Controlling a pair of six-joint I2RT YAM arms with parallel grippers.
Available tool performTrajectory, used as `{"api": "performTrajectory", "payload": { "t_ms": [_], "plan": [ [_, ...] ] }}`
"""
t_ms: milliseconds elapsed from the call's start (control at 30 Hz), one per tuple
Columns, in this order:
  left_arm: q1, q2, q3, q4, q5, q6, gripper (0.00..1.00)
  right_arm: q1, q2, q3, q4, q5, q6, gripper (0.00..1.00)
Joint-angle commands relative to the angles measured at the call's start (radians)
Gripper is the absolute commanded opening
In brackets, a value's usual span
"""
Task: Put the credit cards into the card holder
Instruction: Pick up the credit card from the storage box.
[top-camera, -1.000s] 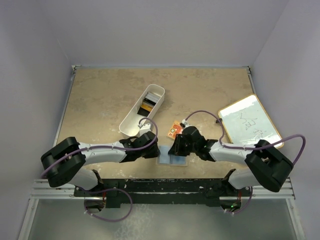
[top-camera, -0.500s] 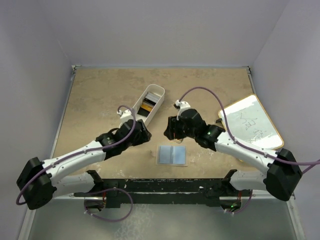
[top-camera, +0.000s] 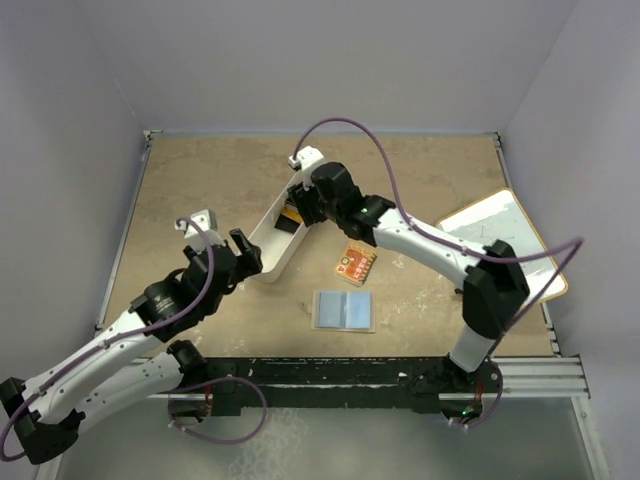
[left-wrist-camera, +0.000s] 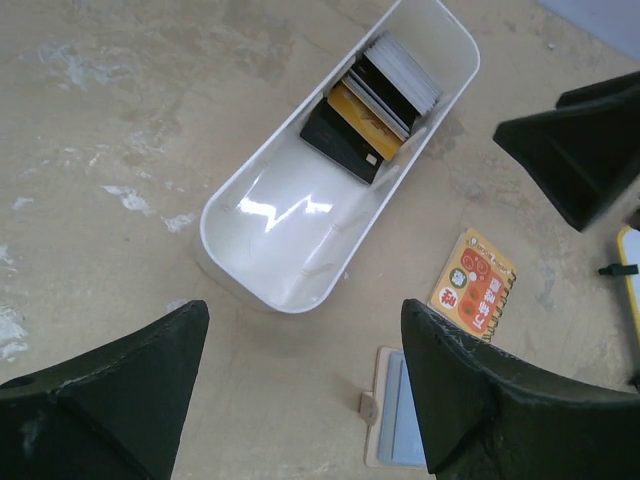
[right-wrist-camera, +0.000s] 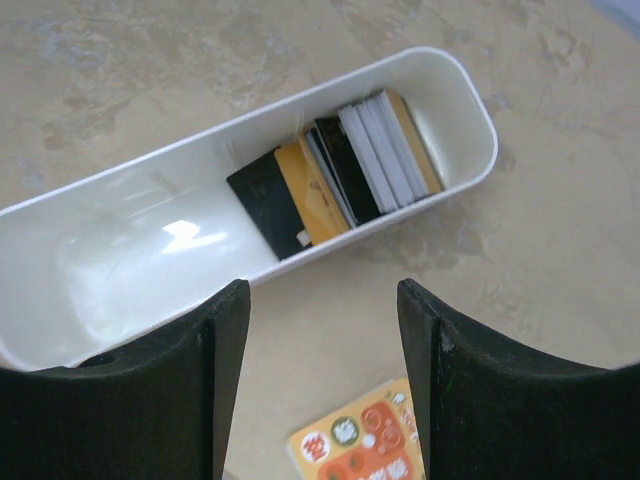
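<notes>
I should continue to lower into the bin (right-wrist-camera: 440, 110) until my right gripper's open fingers straddle the white-grey cards (right-wrist-camera: 386, 148), which stand with their thin way across the fingers.
The credit cards (right-wrist-camera: 340, 175) stand stacked on edge, black, orange-gold and white-grey, at one end of a long white bin (right-wrist-camera: 120, 250); the left wrist view shows the same cards (left-wrist-camera: 370, 100). My right gripper (top-camera: 298, 210) hovers open and empty over that end of the bin, jaws (right-wrist-camera: 322, 290) partly apart. Open and empty too, my left gripper (top-camera: 240, 255) hangs above the bin's near end (left-wrist-camera: 303, 310). The card holder (top-camera: 343, 310) lies unfolded on the table in front, blue faces up, its beige edge and snap tab (left-wrist-camera: 372, 408) showing.
An orange-red patterned packet (top-camera: 355, 262) lies between the bin (top-camera: 265, 255) and the card holder. A white board with a yellow rim (top-camera: 500, 245) sits at the right. The near half of the bin (left-wrist-camera: 280, 230) holds nothing.
Both grippers rose from the card holder and opened. The left arm drew back to the bin's near end; the right arm swung up over the cards. The holder stays flat on the table.
</notes>
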Motion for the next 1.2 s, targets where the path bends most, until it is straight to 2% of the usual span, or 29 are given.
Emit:
{"api": "performTrajectory", "payload": {
  "t_ms": [0,200,467,733,1167],
  "plan": [
    [0.002,-0.112,-0.039,-0.002,-0.098,0.06,0.77,-0.013,0.154,0.206,-0.03,0.042,-0.167,0.64],
    [0.0,-0.199,-0.051,-0.009,-0.136,0.042,0.86,-0.024,0.406,0.47,-0.144,0.067,-0.287,0.66],
    [-0.002,-0.221,-0.027,-0.056,-0.167,0.032,0.86,-0.04,0.61,0.641,-0.172,0.156,-0.37,0.64],
    [-0.003,-0.219,-0.021,-0.071,-0.192,0.024,0.86,-0.048,0.699,0.67,-0.149,0.229,-0.43,0.63],
    [-0.003,-0.218,-0.027,-0.069,-0.183,0.022,0.85,-0.047,0.721,0.635,-0.019,0.34,-0.517,0.5]
  ]
}}
